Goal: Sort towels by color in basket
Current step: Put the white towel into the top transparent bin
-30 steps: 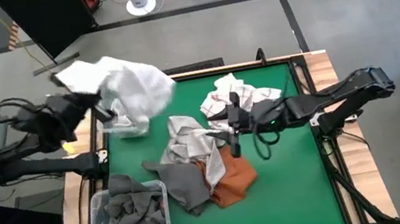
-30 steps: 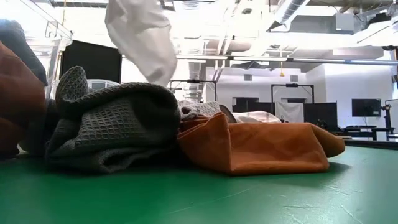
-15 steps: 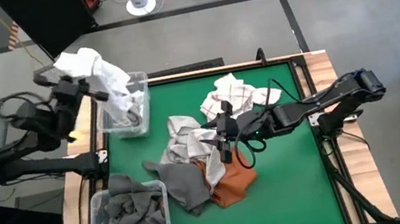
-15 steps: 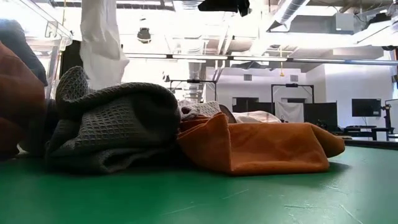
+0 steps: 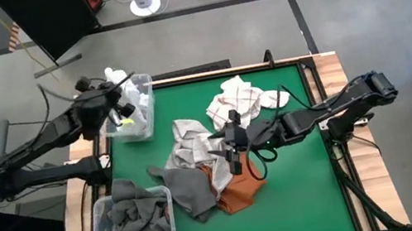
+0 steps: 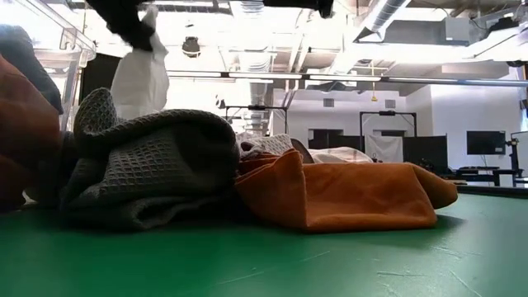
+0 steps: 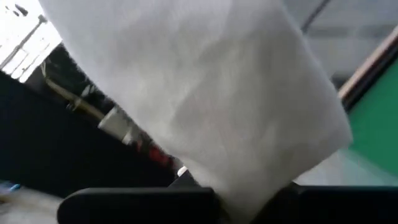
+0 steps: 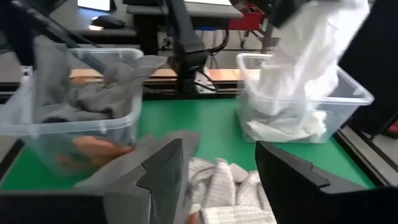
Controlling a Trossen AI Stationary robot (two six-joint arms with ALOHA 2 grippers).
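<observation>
My left gripper should keep going down until the rest of the towel is inside, and then let go, because the white towel's lower end (image 8: 283, 99) is hanging inside the clear bin of white cloth (image 8: 295, 124).
My left gripper (image 5: 118, 98) is over the clear bin (image 5: 143, 84) at the table's far left, shut on a plain white towel (image 8: 305, 56). The towel hangs into that bin. My right gripper (image 8: 217, 180) stands open above the loose pile at mid-table, touching nothing. The pile holds white checked towels (image 5: 241, 97), a dark grey towel (image 6: 148, 165) and a rust-orange towel (image 6: 355, 194), which lie over one another on the green mat. In the left wrist view the white towel (image 7: 205, 93) fills about the middle half of the picture. My left gripper pinches a bunched upper part of the white towel (image 7: 245, 193) between its two fingers; how many layers cannot be told. The fingers come nearly level from the table's left. The towel hangs below them, its lower end (image 8: 286, 124) resting on white cloth in the bin.
A second clear bin (image 5: 112, 205) at the near left holds dark grey towels, with some orange showing in the right wrist view. Wooden rails edge the green mat (image 5: 303, 192), which is bare at the near right. Desks and stands fill the room beyond the table.
My left gripper has swung down and toward the table's right, over the far-left bin, tipping from steeply down to nearly level. The white towel, spread wide above the bin before, now hangs bunched inside it. My right gripper has crept a little toward the table's left over the pile.
</observation>
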